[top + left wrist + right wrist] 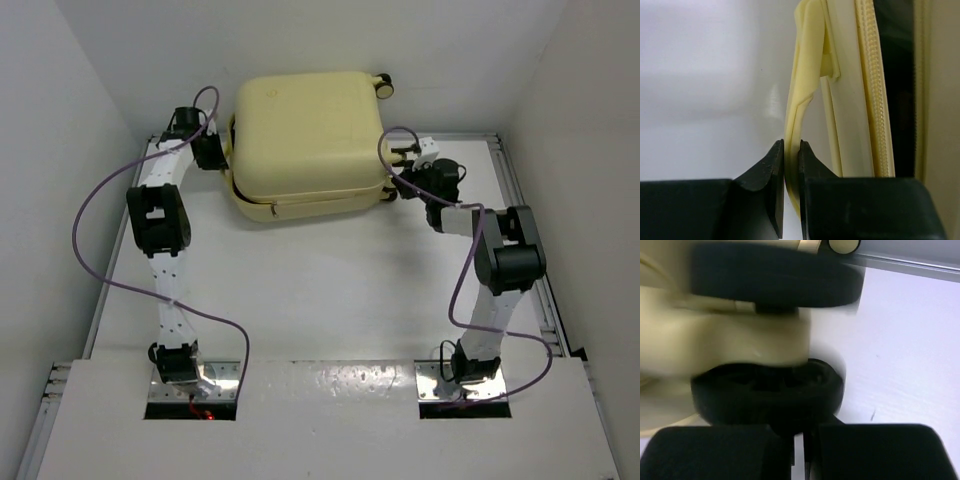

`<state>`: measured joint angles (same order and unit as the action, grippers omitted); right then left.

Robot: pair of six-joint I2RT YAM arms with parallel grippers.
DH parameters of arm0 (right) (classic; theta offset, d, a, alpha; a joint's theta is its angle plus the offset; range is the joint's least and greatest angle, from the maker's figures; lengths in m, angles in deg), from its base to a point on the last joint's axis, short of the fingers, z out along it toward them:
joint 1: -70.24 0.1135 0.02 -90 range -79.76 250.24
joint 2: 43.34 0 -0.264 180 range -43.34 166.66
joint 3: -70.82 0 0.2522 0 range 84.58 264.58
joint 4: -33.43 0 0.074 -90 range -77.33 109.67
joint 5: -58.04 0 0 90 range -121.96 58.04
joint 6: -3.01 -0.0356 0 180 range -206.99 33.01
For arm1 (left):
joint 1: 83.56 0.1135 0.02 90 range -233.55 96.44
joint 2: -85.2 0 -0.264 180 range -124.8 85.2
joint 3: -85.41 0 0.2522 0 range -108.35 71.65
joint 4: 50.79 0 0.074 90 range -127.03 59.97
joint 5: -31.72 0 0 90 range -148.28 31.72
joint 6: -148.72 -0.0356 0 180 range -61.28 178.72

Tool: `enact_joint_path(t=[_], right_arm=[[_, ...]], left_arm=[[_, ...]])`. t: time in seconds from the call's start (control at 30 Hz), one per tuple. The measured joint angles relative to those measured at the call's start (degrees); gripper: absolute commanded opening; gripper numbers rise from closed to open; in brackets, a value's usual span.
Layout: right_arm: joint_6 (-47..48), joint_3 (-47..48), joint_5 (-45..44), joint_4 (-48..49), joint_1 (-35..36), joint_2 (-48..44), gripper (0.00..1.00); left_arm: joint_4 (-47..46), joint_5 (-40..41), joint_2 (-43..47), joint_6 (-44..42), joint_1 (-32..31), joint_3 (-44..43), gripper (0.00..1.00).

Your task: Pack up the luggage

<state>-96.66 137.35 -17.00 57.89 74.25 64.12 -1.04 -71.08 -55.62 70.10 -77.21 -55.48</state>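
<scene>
The black wheel [767, 395] at the suitcase's near corner is in the way of my right gripper's fingers, so my right gripper should move around the wheel to the seam [386, 135] between the wheels.
The luggage [310, 145] is a large cream-yellow hard-shell suitcase lying flat at the back of the table, its lid down but slightly ajar along the front seam. My left gripper [222, 150] is at its left side. In the left wrist view the left gripper [791, 150] is shut on a thin cream-yellow strip [802, 85] of the shell's edge, beside the zipper track [872, 90] and a dark gap. My right gripper [408, 188] is at the right near corner. In the blurred right wrist view the right gripper [799, 435] is shut, tips against a black wheel [767, 390].
A second black wheel [775, 275] sits above the first one, and another wheel [384, 86] shows at the suitcase's back right corner. A metal rail [505, 160] runs along the table's right and back edges. White walls close in on both sides. Purple cables [90, 215] loop off both arms.
</scene>
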Motion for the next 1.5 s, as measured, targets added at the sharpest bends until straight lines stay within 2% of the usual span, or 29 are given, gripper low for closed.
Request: enact_joint_path(t=[0.13,0.33,0.4,0.53,0.6,0.63,0.67,0.73,0.77,0.87,1.07,1.33,1.5], right_arm=[[0.15,9.68,2.14,-0.94,-1.07,8.24,0.00],[-2.97,23.04,16.96,-3.45,-6.16,18.01,0.00],[-4.07,31.61,16.68,-4.02,-5.53,24.24,0.00],[-4.13,46.58,9.11,-3.96,-2.99,34.07,0.00],[-4.42,53.42,7.19,-4.26,-2.34,38.53,0.00],[-4.48,56.22,6.73,-4.39,-2.10,40.52,0.00],[-4.50,58.60,6.21,-4.33,-1.88,42.05,0.00],[-4.46,61.46,4.81,-3.80,-1.36,44.24,0.00],[-4.42,61.33,4.26,-3.23,-1.22,44.39,0.00],[-4.33,58.34,3.23,-0.09,-1.07,43.58,0.00],[-3.39,43.82,0.24,7.39,-0.02,36.26,0.00],[-1.16,27.26,-1.53,14.10,2.27,26.60,0.00],[-0.61,18.01,-3.06,15.43,4.81,20.02,0.00]], left_arm=[[-2.54,-0.13,0.94,-2.14,-0.02,2.38,0.00],[-4.85,1.25,1.84,-4.28,-0.44,4.26,0.00],[-5.60,1.95,1.97,-5.09,-0.57,4.44,0.00],[-6.23,2.58,2.05,-6.36,-0.81,4.52,0.00],[-6.62,2.64,2.05,-6.78,-0.90,4.52,0.13],[-6.82,2.60,2.08,-6.95,-0.92,4.52,0.28],[-7.08,2.40,2.14,-7.52,-0.92,4.57,0.71],[-8.37,3.80,2.43,-9.81,-0.61,4.85,0.89],[-9.05,4.02,2.51,-10.19,-0.13,5.03,0.99],[-10.34,1.97,2.95,-9.57,1.44,5.79,0.99],[-13.20,-0.17,6.58,-6.36,1.70,8.22,0.99],[-18.47,1.66,24.46,-2.23,7.50,10.08,0.99],[-15.89,1.70,34.60,-2.99,10.69,13.03,0.99]])
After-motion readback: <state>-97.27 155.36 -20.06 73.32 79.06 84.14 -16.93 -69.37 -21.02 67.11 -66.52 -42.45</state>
